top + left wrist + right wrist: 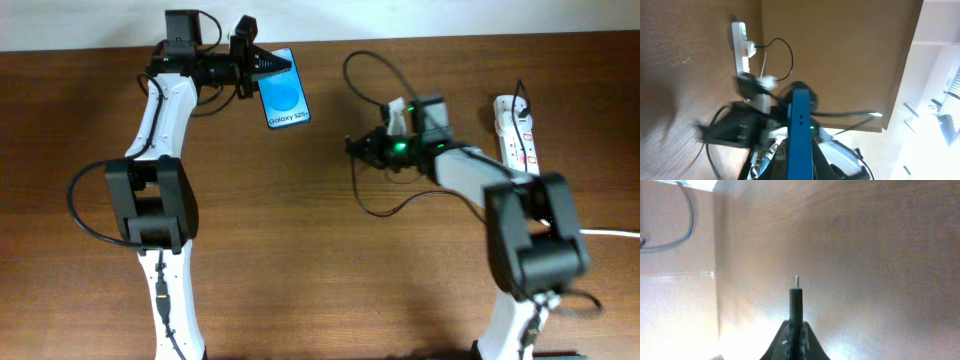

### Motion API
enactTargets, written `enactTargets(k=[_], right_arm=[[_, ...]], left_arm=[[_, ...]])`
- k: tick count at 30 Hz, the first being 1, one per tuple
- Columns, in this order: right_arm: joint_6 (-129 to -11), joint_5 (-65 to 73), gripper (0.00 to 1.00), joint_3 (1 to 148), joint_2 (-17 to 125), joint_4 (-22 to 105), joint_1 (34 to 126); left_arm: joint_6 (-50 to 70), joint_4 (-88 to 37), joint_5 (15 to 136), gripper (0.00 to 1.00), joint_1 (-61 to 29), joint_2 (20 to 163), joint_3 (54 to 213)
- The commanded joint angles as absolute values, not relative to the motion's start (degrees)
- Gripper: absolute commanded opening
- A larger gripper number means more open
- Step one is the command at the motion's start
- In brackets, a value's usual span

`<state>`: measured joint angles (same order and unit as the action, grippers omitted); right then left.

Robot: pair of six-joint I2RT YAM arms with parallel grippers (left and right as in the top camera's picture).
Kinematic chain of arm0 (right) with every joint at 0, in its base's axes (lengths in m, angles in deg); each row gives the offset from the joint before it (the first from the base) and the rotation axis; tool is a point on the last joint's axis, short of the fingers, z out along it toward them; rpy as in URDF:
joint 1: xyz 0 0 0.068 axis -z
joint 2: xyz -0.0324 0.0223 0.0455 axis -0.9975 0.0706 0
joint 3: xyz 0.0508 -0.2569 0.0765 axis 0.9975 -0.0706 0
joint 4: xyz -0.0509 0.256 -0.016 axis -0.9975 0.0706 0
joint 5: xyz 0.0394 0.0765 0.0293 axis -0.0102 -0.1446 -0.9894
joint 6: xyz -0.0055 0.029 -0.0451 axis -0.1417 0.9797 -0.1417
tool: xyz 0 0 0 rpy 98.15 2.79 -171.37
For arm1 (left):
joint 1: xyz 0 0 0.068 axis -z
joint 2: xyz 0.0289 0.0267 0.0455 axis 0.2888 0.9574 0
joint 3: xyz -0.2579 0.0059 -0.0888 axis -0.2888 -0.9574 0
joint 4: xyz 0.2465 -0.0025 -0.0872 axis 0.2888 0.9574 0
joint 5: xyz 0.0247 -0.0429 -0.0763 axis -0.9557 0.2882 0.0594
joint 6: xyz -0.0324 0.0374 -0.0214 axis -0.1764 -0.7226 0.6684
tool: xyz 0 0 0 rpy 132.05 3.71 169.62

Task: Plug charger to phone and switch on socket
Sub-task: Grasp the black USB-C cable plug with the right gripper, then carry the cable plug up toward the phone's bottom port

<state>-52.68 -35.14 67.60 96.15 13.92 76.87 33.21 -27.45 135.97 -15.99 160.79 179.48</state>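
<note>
I should next bring the plug's metal tip toward the phone's bottom edge with my right gripper, since the phone's bottom edge [289, 124] is apart from the plug and misaligned.
The phone [284, 98], blue screen up with black "Galaxy S25" text, is at the back left, its far end held in my shut left gripper [276, 67]. In the left wrist view the phone [800, 130] shows edge-on as a blue bar between my fingers [800, 162]. My right gripper [353, 147] is shut on the charger's small plug [796, 296], to the right of the phone and apart from it, with the metal tip sticking out beyond the fingers [796, 332]. The thin black charger cable [347, 70] loops over the table. The white socket strip [517, 130] lies at the far right.
The socket strip with red switches and a plugged-in adapter also shows in the left wrist view [742, 47], beyond my right arm [757, 92]. A dark cord [687, 222] curves at the top left of the right wrist view. Brown wooden table [300, 250] all round.
</note>
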Motion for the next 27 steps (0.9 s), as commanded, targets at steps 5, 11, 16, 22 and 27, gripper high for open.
enactTargets(k=[5, 11, 16, 22, 27], right_arm=[[-77.86, -41.45, 0.04, 67.54, 75.76, 39.08, 77.20], [-74.65, -45.89, 0.04, 67.54, 73.53, 41.59, 72.70], [-65.19, -45.21, 0.04, 67.54, 73.53, 34.77, 70.07], [-55.77, -42.37, 0.04, 67.47, 73.53, 31.17, 69.09], [-44.40, -37.13, 0.04, 67.32, 73.62, 23.36, 64.37]], left_arm=[[32.27, -27.18, 138.18, 0.00, -14.30, 159.48, 179.78], [31.88, -28.67, 138.16, 0.00, -10.72, 159.48, 179.78], [31.88, -28.98, 138.13, 0.00, -9.54, 159.48, 179.78], [31.90, -32.06, 138.13, 0.00, -9.93, 159.48, 179.78], [33.23, -35.71, 137.78, 0.00, -10.41, 159.48, 179.78]])
